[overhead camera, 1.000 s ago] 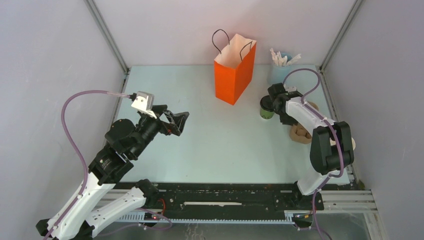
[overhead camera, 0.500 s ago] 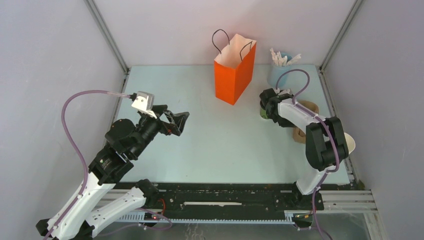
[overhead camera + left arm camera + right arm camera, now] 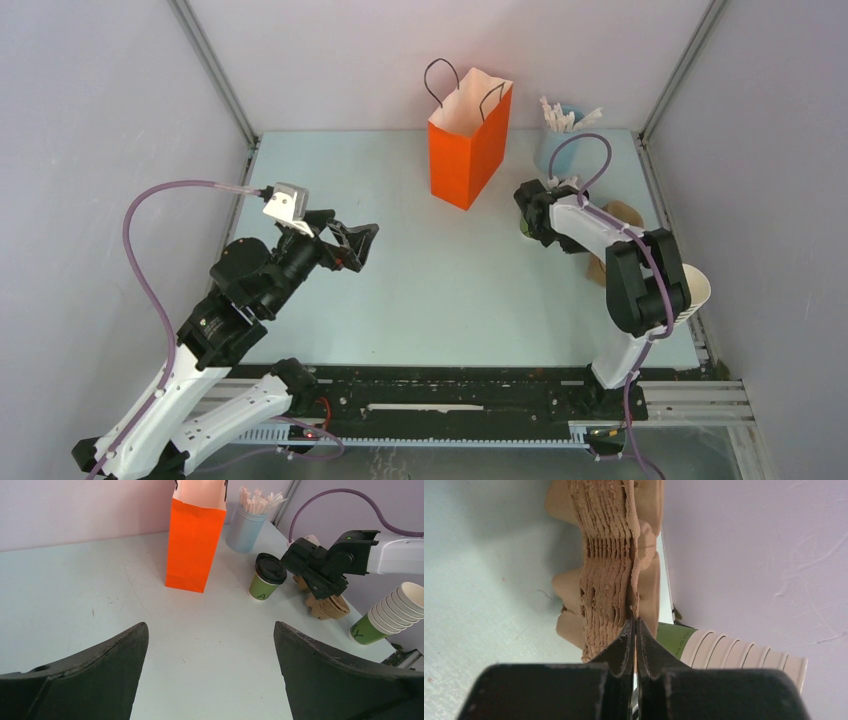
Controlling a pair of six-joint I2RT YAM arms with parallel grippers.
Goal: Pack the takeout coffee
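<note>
The carrier at my right gripper's tips [image 3: 635, 597] lies tight against the stack, so my left gripper should steady the stack [image 3: 600, 622] before I pull the carrier away.
The takeout coffee [image 3: 267, 577], a small olive-green cup with a black lid, stands upright right of the orange bag [image 3: 192, 545]. From above, my right wrist covers most of the coffee [image 3: 527, 230]. My right gripper [image 3: 634, 622] is shut, its jaws pressed together. Its tips rest against the edge of a stack of brown cardboard carriers [image 3: 609, 555]; I cannot tell whether a sheet is nipped. It hangs just right of the cup's lid, apart from it. My left gripper [image 3: 211, 625] is open with nothing between its fingers, hovering over bare table at the left [image 3: 360, 240].
A pale blue cup of white sticks [image 3: 245, 527] stands at the back right corner. A stack of lidless green cups [image 3: 385, 620] stands upright at the table's right edge, beside the carriers [image 3: 327, 605]. Grey walls close in on both sides.
My right gripper has closed its jaws, and the arm has drawn a little left and back, covering more of the coffee from above. The left arm has not moved.
</note>
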